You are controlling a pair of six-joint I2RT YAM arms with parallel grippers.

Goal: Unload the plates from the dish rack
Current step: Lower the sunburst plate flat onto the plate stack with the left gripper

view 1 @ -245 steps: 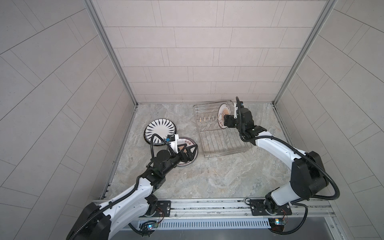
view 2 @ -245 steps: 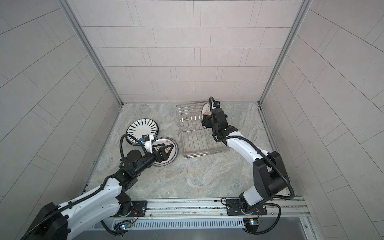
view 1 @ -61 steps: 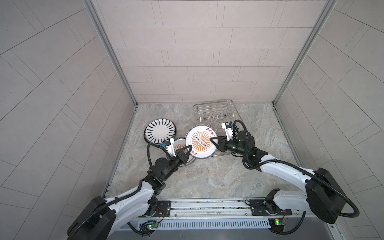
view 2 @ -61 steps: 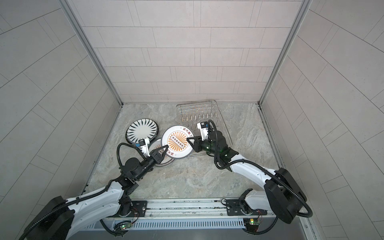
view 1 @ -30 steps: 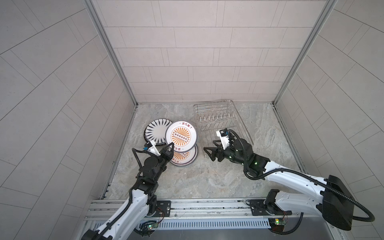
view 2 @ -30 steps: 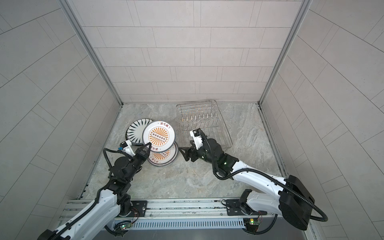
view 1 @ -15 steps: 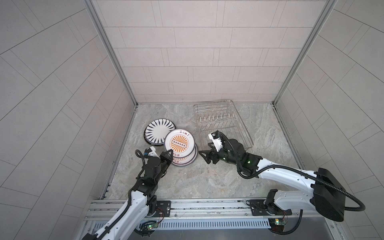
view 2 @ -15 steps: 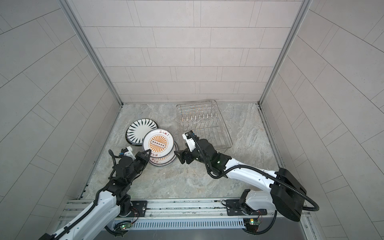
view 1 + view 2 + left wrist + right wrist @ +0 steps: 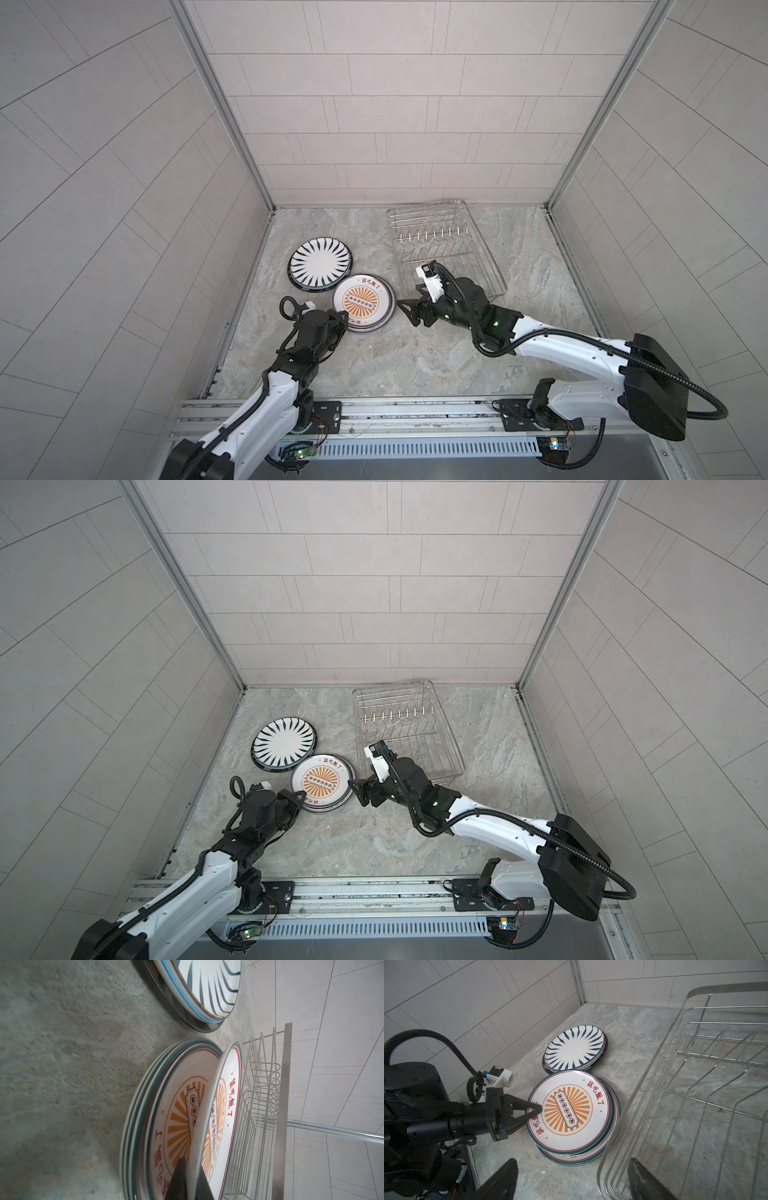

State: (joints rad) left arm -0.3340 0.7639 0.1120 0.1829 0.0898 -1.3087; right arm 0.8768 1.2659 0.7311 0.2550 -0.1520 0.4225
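The orange sunburst plate [image 9: 568, 1110] is tilted and off-centre over the stack [image 9: 586, 1157], so next my left gripper brings the plate's rim down and sets the plate evenly on the stack before it moves away.
Two piles of plates lie left of the dish rack [image 9: 484, 245] [image 9: 446, 725], which holds no plates. The black-striped plate [image 9: 320, 264] [image 9: 284, 739] [image 9: 575, 1049] tops the far pile. My left gripper [image 9: 338, 326] [image 9: 299, 800] [image 9: 192, 1184] [image 9: 536, 1108] is shut on the near rim of an orange sunburst plate [image 9: 363, 298] [image 9: 322, 781] [image 9: 226, 1109] [image 9: 569, 1109]. That plate rests tilted on the stack of similar plates [image 9: 145, 1115] [image 9: 571, 1159]. My right gripper [image 9: 409, 313] [image 9: 359, 791] [image 9: 571, 1164] hangs open and empty between the stack and the rack's near corner.
Tiled walls close in the marble table [image 9: 415, 365] on three sides. A metal rail [image 9: 395, 407] runs along the front. The near pile sits close to the rack's wire rim [image 9: 641, 1084]. The striped plate lies on other plates [image 9: 182, 1014].
The left gripper has brought the sunburst plate down from above the piles onto the near stack. The open right gripper has drifted a little left, toward the stack.
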